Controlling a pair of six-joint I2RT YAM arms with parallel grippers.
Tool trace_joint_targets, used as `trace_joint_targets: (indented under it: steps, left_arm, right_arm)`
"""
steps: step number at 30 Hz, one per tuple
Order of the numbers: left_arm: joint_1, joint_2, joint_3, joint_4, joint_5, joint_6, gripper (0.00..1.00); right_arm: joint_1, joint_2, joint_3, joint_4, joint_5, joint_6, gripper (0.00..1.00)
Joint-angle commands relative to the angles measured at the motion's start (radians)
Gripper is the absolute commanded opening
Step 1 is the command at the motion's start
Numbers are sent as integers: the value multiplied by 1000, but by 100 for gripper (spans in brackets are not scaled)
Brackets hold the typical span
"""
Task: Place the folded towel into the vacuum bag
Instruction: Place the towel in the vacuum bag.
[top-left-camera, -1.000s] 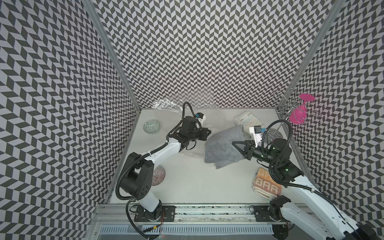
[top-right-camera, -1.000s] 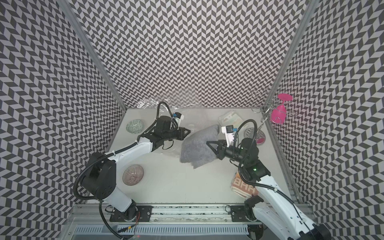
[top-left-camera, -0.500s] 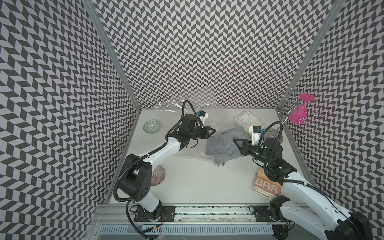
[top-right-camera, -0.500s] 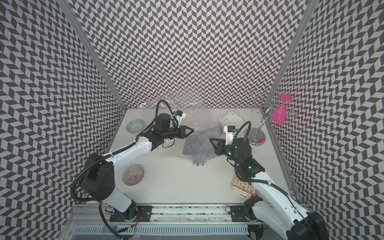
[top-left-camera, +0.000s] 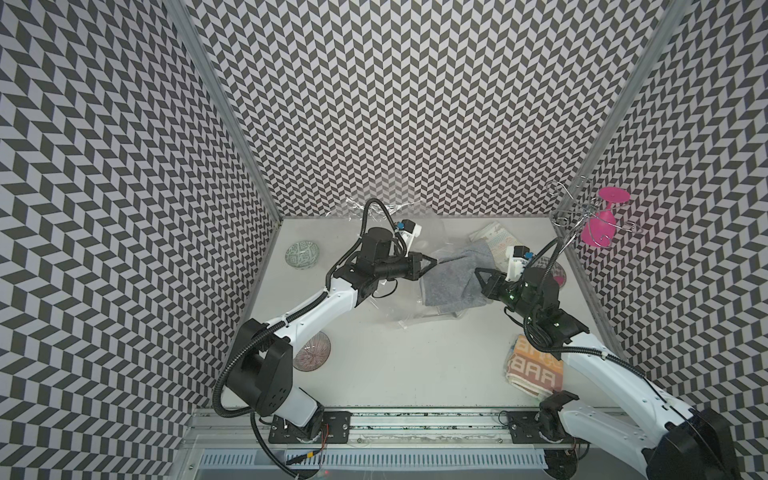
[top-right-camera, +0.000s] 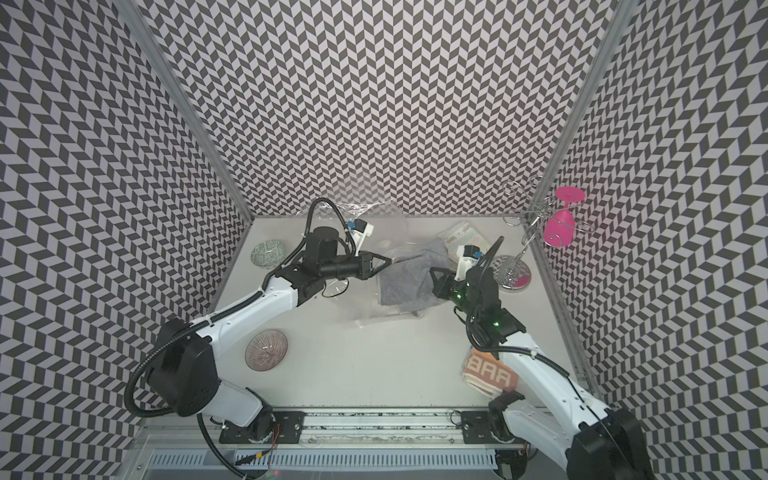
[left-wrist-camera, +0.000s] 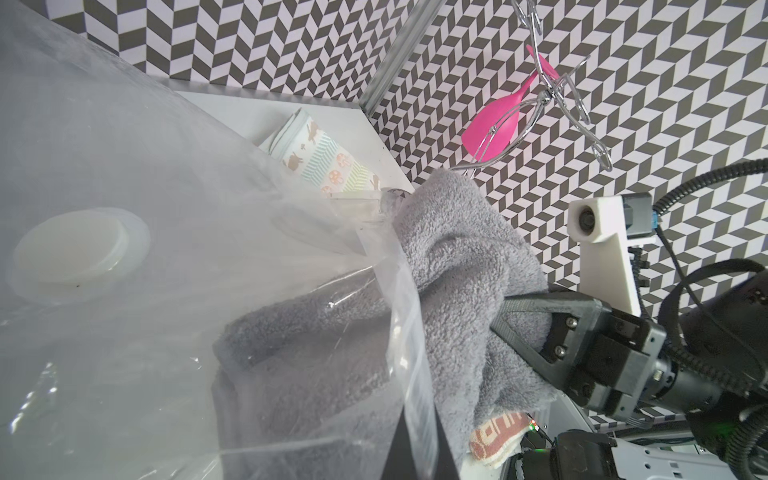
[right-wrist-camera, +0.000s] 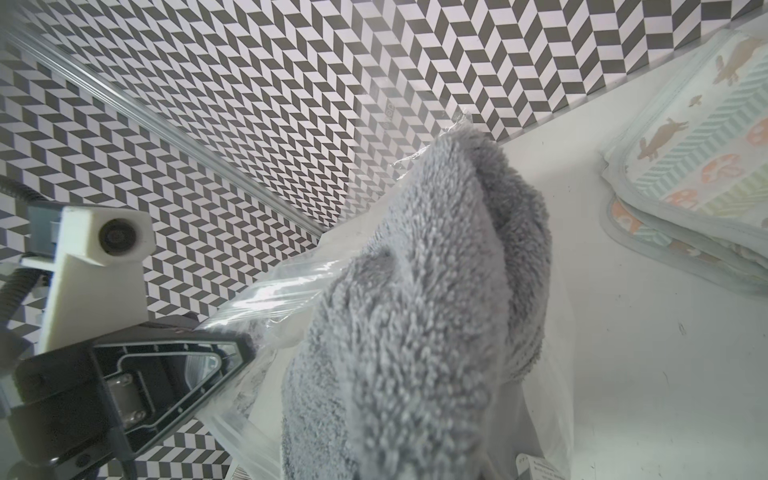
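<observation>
Next, my left gripper pulls the bag's zip edge (left-wrist-camera: 408, 340) over the towel's near end (top-left-camera: 477, 257) while my right gripper pushes the towel in, because that end is bunched up outside the zip edge.
The grey folded towel (top-left-camera: 451, 278) (top-right-camera: 405, 282) lies partway through the mouth of the clear vacuum bag (top-left-camera: 409, 309) (top-right-camera: 365, 311) at mid-table. Through the plastic in the left wrist view, the towel's (left-wrist-camera: 457, 257) far half shows inside the bag (left-wrist-camera: 166, 187), beside the white valve cap (left-wrist-camera: 79, 253). My left gripper (top-left-camera: 435, 262) (top-right-camera: 389, 261) (left-wrist-camera: 417, 451) is shut on the bag's zip edge and holds it up. My right gripper (top-left-camera: 477, 271) (top-right-camera: 432, 272) is shut on the towel's (right-wrist-camera: 424, 291) near end, and the cloth hides its jaws in its own wrist view.
A patterned folded cloth (top-left-camera: 494, 239) lies at the back right, and an orange lettered towel (top-left-camera: 536, 370) at the front right under my right arm. A wire rack holding a pink glass (top-left-camera: 598, 228) stands in the right corner. Two small bowls (top-left-camera: 302, 254) (top-left-camera: 311, 357) sit on the left.
My right gripper has carried the towel backward and lower, into the bag's mouth. My left gripper has shifted right with the bag's edge. Both stayed shut.
</observation>
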Motion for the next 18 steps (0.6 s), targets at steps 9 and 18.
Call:
trace_joint_targets:
  steps: [9, 18]
  left_arm:
    - [-19, 75, 169, 45, -54, -70, 0]
    - [-81, 173, 235, 53, -99, -81, 0]
  right_arm:
    - [-8, -1, -23, -4, 18, 21, 0]
    - [83, 45, 17, 66, -88, -39, 0]
